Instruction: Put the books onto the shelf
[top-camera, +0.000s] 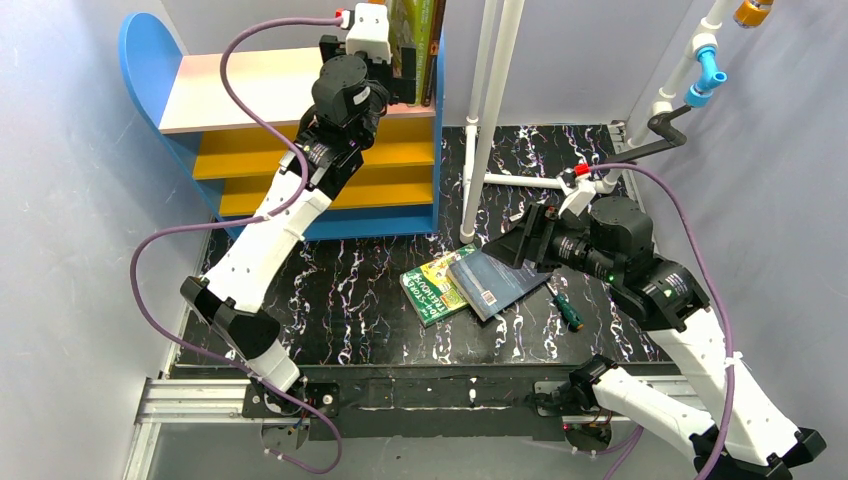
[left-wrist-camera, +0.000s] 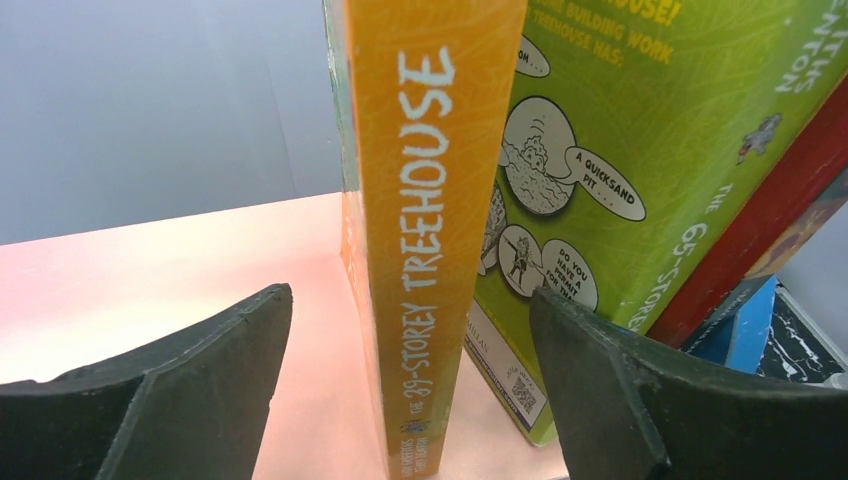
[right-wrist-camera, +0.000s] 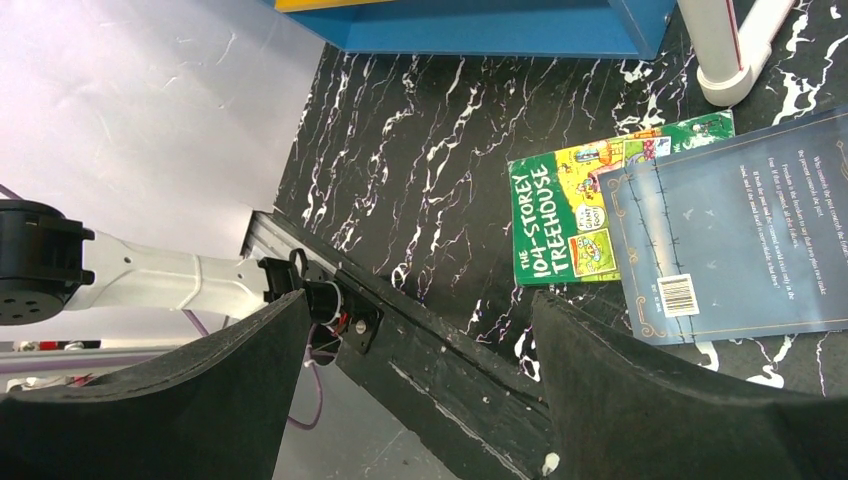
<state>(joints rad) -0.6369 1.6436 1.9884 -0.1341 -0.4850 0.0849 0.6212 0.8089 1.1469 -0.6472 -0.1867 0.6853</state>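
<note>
The orange book is standing with a gap to the lime-green book, so my left gripper should move back, close, and then push the orange book's free side (left-wrist-camera: 358, 260) to make the book straight.
The shelf (top-camera: 250, 90) stands at the back left. An orange book (left-wrist-camera: 440, 230) stands upright on its pink top board (left-wrist-camera: 150, 270), spine towards the left wrist camera. A lime-green book (left-wrist-camera: 640, 150) and a red one (left-wrist-camera: 770, 230) lean beside it. My left gripper (left-wrist-camera: 410, 292) is open astride the orange book, with a gap on each side. A green book (top-camera: 435, 285) lies on the black table, and a dark blue book (top-camera: 500, 282) lies partly over it. My right gripper (top-camera: 512, 245) hangs open just right of them, holding nothing (right-wrist-camera: 420, 296).
A white pipe frame (top-camera: 490, 110) rises just right of the shelf. A green-handled screwdriver (top-camera: 570, 312) lies right of the dark blue book. A black rail (top-camera: 430, 390) runs along the near edge. Grey walls close in on both sides.
</note>
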